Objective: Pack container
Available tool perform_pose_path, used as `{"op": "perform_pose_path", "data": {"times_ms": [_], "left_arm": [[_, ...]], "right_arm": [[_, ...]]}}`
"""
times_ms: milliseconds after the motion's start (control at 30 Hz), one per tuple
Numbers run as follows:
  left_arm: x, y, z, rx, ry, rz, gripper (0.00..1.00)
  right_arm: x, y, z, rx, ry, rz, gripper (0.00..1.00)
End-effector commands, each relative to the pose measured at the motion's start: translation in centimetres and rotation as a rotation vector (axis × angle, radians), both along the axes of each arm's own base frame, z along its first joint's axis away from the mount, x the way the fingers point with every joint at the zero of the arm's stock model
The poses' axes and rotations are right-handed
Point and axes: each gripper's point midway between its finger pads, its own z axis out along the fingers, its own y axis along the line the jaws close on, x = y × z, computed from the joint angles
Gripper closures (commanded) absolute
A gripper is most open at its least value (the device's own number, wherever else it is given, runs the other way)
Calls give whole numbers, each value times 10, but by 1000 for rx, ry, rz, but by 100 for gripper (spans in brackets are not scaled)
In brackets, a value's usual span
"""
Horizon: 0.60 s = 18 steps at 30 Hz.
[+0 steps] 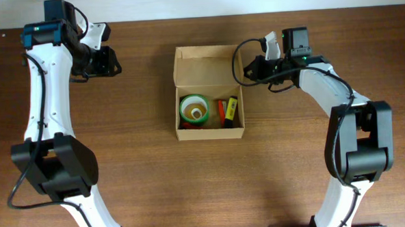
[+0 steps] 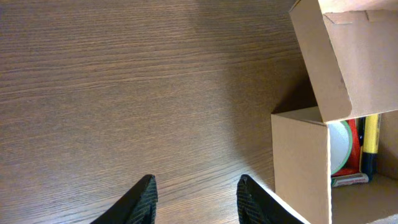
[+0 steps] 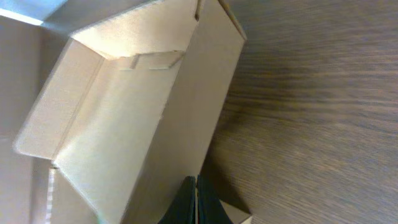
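Next, my left gripper comes to the lid's opposite side (image 1: 176, 67) before both grippers swing it shut, because my right gripper touches only one side of the open lid (image 1: 241, 62).
The container (image 1: 210, 133) is a tan cardboard box in the middle of the table, its flap lid (image 1: 206, 65) standing open at the far side. Inside lie a green tape roll (image 1: 195, 110), an orange pen (image 1: 221, 111) and a yellow marker (image 1: 232, 109). My left gripper (image 1: 111, 61) is open and empty over bare table, left of the box; in the left wrist view its fingers (image 2: 194, 180) flank wood beside the box wall (image 2: 298, 162). My right gripper (image 1: 246, 69) is shut against the lid's right edge; in the right wrist view the fingers (image 3: 196, 199) are pressed together beside the lid (image 3: 124, 124).
The brown wooden table (image 1: 122, 165) surrounds the box. A pale wall strip (image 1: 184, 1) runs behind the table's far edge. The arm bases stand at the near left (image 1: 54, 168) and near right (image 1: 358, 148).
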Motion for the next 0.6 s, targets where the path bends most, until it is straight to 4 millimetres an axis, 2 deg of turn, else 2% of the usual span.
{"op": "perform_pose_path", "data": {"times_ms": [0,100,300,567], "left_arm": [[3,-2,-24,-11,46,-24,64],[5,-15,-47,-100,97,-42,73],[7,-47,-80,-319,185,-72,83],[14,-95,-89,-577,203,-133,84]], "right_arm": [[-2,15,15,82,-20,57,96],[-2,12,15,79,-16,50,96],[2,-2,11,56,-5,7,96],[-12,-30,-23,-112,133,-97,96]]}}
